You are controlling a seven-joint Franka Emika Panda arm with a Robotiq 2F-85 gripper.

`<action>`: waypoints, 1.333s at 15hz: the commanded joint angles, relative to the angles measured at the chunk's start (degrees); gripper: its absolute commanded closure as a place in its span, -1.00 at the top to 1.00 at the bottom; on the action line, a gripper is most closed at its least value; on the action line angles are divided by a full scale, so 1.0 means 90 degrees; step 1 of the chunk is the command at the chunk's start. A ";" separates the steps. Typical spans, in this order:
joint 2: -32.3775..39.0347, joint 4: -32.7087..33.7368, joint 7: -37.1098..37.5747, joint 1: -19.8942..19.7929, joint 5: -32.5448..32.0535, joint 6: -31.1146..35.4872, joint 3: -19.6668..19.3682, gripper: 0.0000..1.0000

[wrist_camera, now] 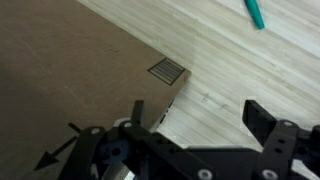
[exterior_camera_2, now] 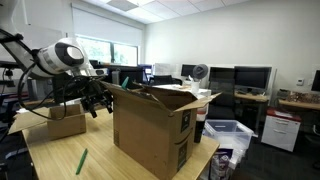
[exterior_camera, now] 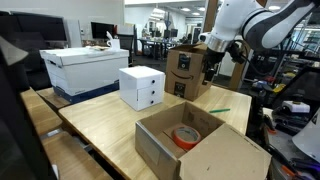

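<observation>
Next, my gripper moves clear of the box and gets above the green marker point(exterior_camera_2: 82, 161) before it goes down. It is hanging over the cardboard box's corner point(wrist_camera: 172, 78), away from the marker.
My gripper point(wrist_camera: 198, 116) is open, with only bare wooden table point(wrist_camera: 220, 70) between its fingers. It hangs above the table at the edge of an open cardboard box point(wrist_camera: 60, 70); one finger point(wrist_camera: 138, 112) lies over the box's corner in the wrist view. A green marker point(wrist_camera: 256, 12) lies on the wood farther off. In both exterior views the gripper point(exterior_camera: 210, 68) point(exterior_camera_2: 95, 100) hovers beside this printed brown box point(exterior_camera: 185, 72) point(exterior_camera_2: 65, 122). The marker point(exterior_camera: 218, 110) point(exterior_camera_2: 81, 160) rests on the table, off to the side of the large printed box.
An open cardboard box point(exterior_camera: 200, 150) point(exterior_camera_2: 150, 125) holding a red tape roll point(exterior_camera: 185, 137) stands at the table's near end. A small white drawer box point(exterior_camera: 142, 87) and a large white box point(exterior_camera: 85, 65) sit further along. Desks and monitors point(exterior_camera_2: 250, 78) fill the room behind.
</observation>
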 commanded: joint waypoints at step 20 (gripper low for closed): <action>0.0587 0.0368 -0.0155 0.0725 0.0802 -0.0405 -0.0156 1.00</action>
